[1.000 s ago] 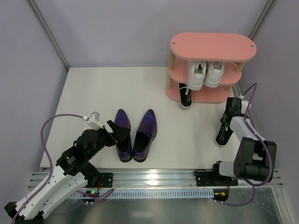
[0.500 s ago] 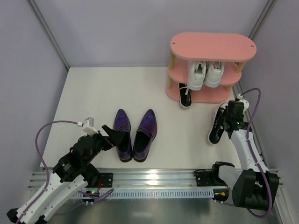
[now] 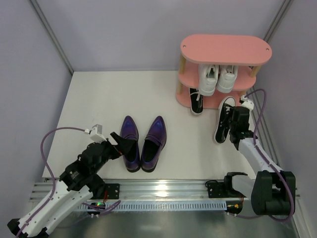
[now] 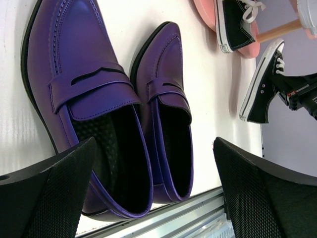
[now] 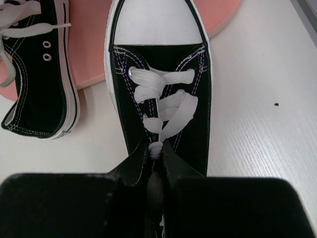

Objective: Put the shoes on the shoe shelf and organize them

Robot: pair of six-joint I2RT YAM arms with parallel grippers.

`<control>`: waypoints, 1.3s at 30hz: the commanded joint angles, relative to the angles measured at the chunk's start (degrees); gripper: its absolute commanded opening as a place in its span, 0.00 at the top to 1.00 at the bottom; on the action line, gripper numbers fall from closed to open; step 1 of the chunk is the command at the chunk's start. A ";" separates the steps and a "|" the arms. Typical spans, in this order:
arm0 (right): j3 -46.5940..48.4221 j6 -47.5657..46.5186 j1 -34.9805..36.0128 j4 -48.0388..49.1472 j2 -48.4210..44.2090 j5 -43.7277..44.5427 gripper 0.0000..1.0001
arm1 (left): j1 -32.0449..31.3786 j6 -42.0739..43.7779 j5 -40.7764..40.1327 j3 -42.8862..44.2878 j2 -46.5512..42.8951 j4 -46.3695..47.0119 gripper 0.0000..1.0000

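Note:
I keep sliding the sneaker inward with my right gripper until its front rests in the free spot on the bottom level [image 3: 213, 102], because the held black sneaker's toe [image 3: 229, 101] faces that spot.
The pink shoe shelf [image 3: 225, 48] stands at the back right. Two white sneakers [image 3: 217, 78] sit on its middle tier. One black canvas sneaker [image 3: 196, 102] lies on the bottom tier and shows in the right wrist view [image 5: 37, 74]. My right gripper [image 3: 234, 123] is shut on the laces of the second black sneaker [image 3: 222, 125], holding it with the toe at the shelf's bottom board. The purple loafers [image 3: 142, 143] lie side by side at the front left [image 4: 109, 114]. My left gripper [image 3: 120, 142] is open, its jaws spread around the loafers' heels.
A metal rail [image 3: 163, 189] runs along the table's near edge. Grey walls close in the back and both sides, and the right wall is close behind the right arm. The shelf's top board [image 3: 247, 49] carries nothing.
My right gripper has carried the black sneaker up and left, from the table's right side toward the shelf's bottom tier. The left arm has shifted slightly and stays at the loafers.

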 commanded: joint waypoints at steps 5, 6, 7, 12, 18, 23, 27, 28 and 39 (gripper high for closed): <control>4.69 -2.01 0.75 18.44 8.16 0.94 0.96 | -0.18 -0.36 -0.31 -0.43 1.81 3.72 0.01; 6.09 -2.19 0.75 18.62 9.05 0.50 0.96 | -0.18 -0.44 -0.31 -0.43 1.73 3.63 0.01; 7.06 -2.62 0.75 18.10 10.19 0.32 0.96 | -0.18 -0.44 -0.57 -0.52 1.46 3.63 0.01; 10.23 -4.20 1.19 19.24 14.50 -0.73 0.96 | -0.18 -0.97 -1.10 -0.70 0.23 2.75 0.01; 13.39 -6.84 1.63 20.30 17.23 -1.08 0.95 | -0.10 -1.32 -0.84 -1.22 -0.12 2.48 0.01; 13.05 -6.76 1.80 19.15 16.71 -0.04 0.33 | -0.18 -1.41 -1.01 -1.22 -0.29 2.75 0.01; 10.16 -5.97 1.80 18.27 13.28 2.16 0.18 | -0.18 -1.41 -0.75 -1.40 -0.30 2.84 0.01; 9.54 -5.36 1.80 17.49 12.06 2.78 0.18 | -0.18 -1.41 -0.66 -1.49 -0.30 2.75 0.01; 4.44 0.10 1.80 0.09 1.32 9.82 0.30 | -0.10 -2.20 -0.57 -2.80 -2.93 2.05 0.01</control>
